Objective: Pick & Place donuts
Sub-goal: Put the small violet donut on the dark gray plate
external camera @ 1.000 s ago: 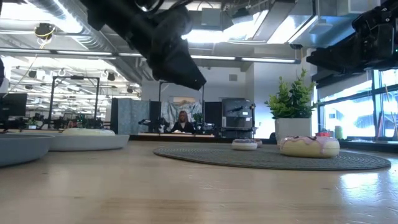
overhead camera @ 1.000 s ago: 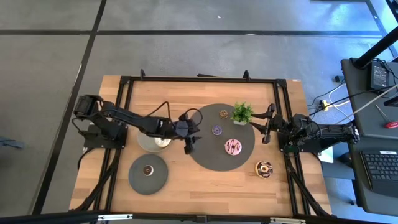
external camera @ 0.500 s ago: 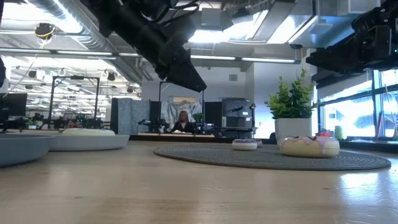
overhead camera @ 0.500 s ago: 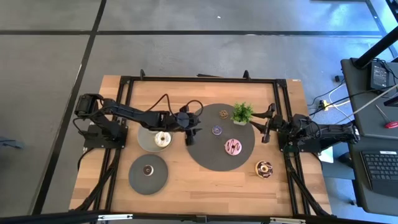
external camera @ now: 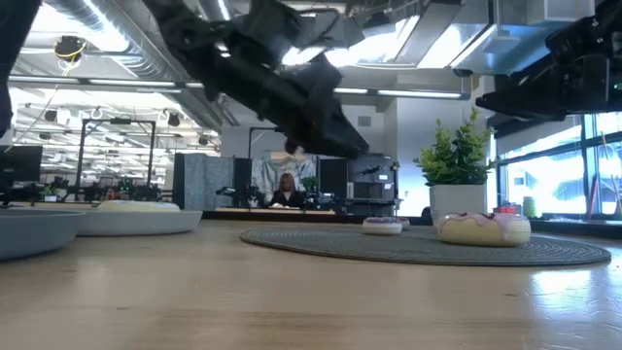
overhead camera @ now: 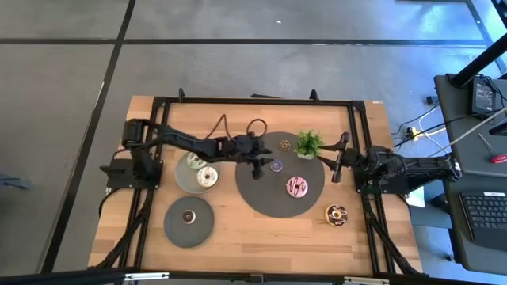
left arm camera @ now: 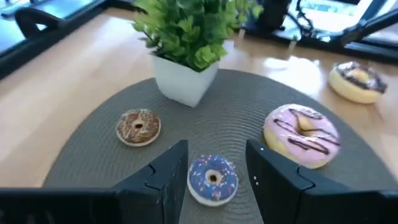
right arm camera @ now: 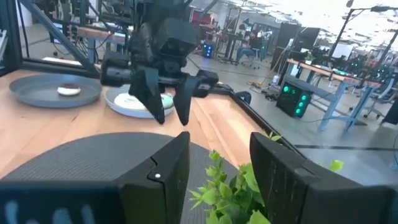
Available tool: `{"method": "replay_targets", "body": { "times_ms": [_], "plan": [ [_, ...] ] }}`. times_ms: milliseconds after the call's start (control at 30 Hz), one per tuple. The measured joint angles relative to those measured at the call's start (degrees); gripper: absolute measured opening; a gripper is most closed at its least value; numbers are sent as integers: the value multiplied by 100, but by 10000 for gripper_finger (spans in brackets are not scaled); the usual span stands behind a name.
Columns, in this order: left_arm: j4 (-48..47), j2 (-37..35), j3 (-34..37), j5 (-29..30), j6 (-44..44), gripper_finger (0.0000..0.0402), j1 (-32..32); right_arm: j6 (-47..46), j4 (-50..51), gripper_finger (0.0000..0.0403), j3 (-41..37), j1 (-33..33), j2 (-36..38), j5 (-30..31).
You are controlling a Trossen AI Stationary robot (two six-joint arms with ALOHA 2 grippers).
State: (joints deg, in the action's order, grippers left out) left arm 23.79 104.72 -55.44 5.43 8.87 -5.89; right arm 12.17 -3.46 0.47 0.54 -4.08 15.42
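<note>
The tiny purple donut (left arm camera: 212, 180) sits apart from its neighbours and lines up with my open fingers, so my left gripper should keep going down to the donut until it can close around its rim (left arm camera: 212, 200).
My left gripper (overhead camera: 258, 164) (left arm camera: 216, 150) is open and hangs above the round dark mat (overhead camera: 269, 198). Its fingers stand either side of the tiny purple donut (left arm camera: 213, 178) (overhead camera: 276, 166), well above it in the low view (external camera: 326, 126). Also lying on the mat are a tiny brown donut (left arm camera: 138, 126) (overhead camera: 284, 145) and a pink donut (left arm camera: 301, 135) (overhead camera: 298, 187). A chocolate-sprinkled donut (overhead camera: 336, 214) lies on the bare table. A pale-green donut (overhead camera: 195, 161) and a cream donut (overhead camera: 207, 177) rest on a light plate (overhead camera: 184, 179). My right gripper (overhead camera: 339, 162) (right arm camera: 219, 140) waits open at the mat's right edge.
A small potted plant (overhead camera: 308, 144) (left arm camera: 189, 37) stands on the far part of the mat, close behind the purple donut. A dark grey plate (overhead camera: 176, 229) near the front left holds a small brown donut (overhead camera: 188, 214). A black frame (overhead camera: 253, 100) runs round the table's edges.
My left arm has reached out toward the table's right, carrying its gripper from beside the light plate to above the mat at the purple donut. The cream and pale-green donuts on the light plate now show uncovered.
</note>
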Motion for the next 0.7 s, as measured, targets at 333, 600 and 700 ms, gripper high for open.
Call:
{"method": "replay_targets", "body": {
  "times_ms": [333,600,700],
  "plan": [
    [-651,1041,-869,378,-61,157,22,-496,-2,168,0,0,-341,-2],
    [-818,1082,-901,512,212,157,13,-578,2,168,0,2,-457,-1],
    [-923,1082,-901,523,262,157,13,-562,0,168,0,0,-456,0]
  ]
}}
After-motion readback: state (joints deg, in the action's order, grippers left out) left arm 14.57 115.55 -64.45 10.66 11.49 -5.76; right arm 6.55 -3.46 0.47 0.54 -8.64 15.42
